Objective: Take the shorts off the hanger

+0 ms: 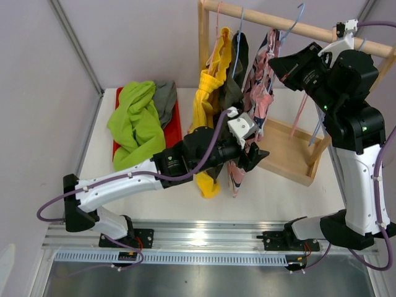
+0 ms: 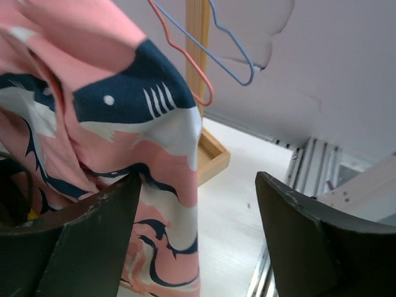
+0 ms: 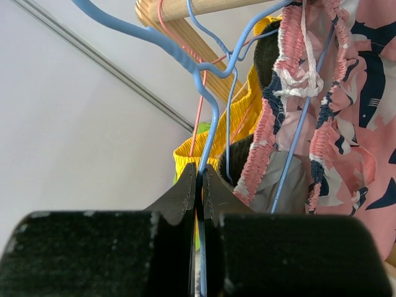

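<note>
My left gripper is half beyond the pink shorts' edge (image 2: 195,170), so it should close on the edge between its fingers and grip that before my right gripper pulls the hanger.
The pink shark-print shorts (image 1: 263,83) hang on a blue hanger (image 1: 292,26) from the wooden rod, next to the yellow shorts (image 1: 209,93) and the dark olive shorts (image 1: 235,71). The lime green shorts (image 1: 133,120) and grey shorts (image 1: 164,101) lie on the table at the left. My left gripper (image 1: 250,156) is open at the lower part of the pink shorts (image 2: 124,111), with the cloth against its left finger (image 2: 86,241). My right gripper (image 3: 200,179) is shut on the blue hanger's wire (image 3: 209,133), beside the pink waistband (image 3: 278,105).
A red tray (image 1: 175,127) lies under the lime and grey shorts. The wooden rack base (image 1: 291,151) stands at the right, with empty pink (image 1: 302,108) and blue (image 1: 318,127) hangers on the rod. A wall is close behind.
</note>
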Robot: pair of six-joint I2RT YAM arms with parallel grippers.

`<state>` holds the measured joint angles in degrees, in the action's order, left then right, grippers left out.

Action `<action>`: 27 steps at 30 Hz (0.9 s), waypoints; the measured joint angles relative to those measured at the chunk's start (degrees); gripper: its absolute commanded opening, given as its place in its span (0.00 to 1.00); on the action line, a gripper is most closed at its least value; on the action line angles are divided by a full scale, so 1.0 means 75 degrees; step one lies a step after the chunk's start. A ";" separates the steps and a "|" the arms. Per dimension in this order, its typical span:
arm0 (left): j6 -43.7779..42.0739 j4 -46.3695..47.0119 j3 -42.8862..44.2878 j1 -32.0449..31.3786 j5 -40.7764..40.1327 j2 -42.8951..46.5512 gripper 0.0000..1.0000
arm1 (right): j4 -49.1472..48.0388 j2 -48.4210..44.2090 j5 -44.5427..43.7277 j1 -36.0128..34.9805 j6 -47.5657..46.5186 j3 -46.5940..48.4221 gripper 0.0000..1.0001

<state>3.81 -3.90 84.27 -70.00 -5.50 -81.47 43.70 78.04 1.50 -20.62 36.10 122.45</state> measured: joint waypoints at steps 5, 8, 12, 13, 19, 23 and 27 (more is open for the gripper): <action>-0.0073 0.0000 0.0052 0.0000 -0.0254 -0.0501 0.18 | -0.0029 -0.0105 0.0000 0.0000 0.0047 -0.0090 0.00; -0.0111 -0.0012 0.0055 0.0000 -0.0437 -0.0635 0.00 | -0.0026 -0.0134 0.0000 0.0000 0.0047 -0.0096 0.00; -0.0111 0.0035 -0.0003 -0.0017 -0.0589 -0.0542 0.00 | -0.0047 -0.0169 -0.0023 0.0000 0.0047 -0.0140 0.00; -0.0111 0.0050 -0.0090 -0.0044 -0.0647 -0.0452 0.00 | -0.0055 -0.0198 -0.0026 0.0000 0.0050 -0.0184 0.00; -0.0128 0.0268 -0.1405 -0.0947 -0.1358 0.0766 0.00 | -0.0076 -0.0245 -0.0061 -0.0006 0.0044 -0.0227 0.00; 0.0000 0.0513 -0.2553 -0.2174 -0.2017 0.1865 0.00 | 0.0073 -0.0251 -0.0076 -0.0009 0.0047 -0.0227 0.00; 0.0323 0.0586 -0.3325 -0.2926 -0.2597 0.2366 0.00 | 0.0230 -0.0265 -0.0082 -0.0006 0.0052 -0.0251 0.00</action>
<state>6.24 0.49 59.33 -91.94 -24.97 -63.72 45.43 76.05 0.89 -20.67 36.49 120.57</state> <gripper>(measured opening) 0.006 0.037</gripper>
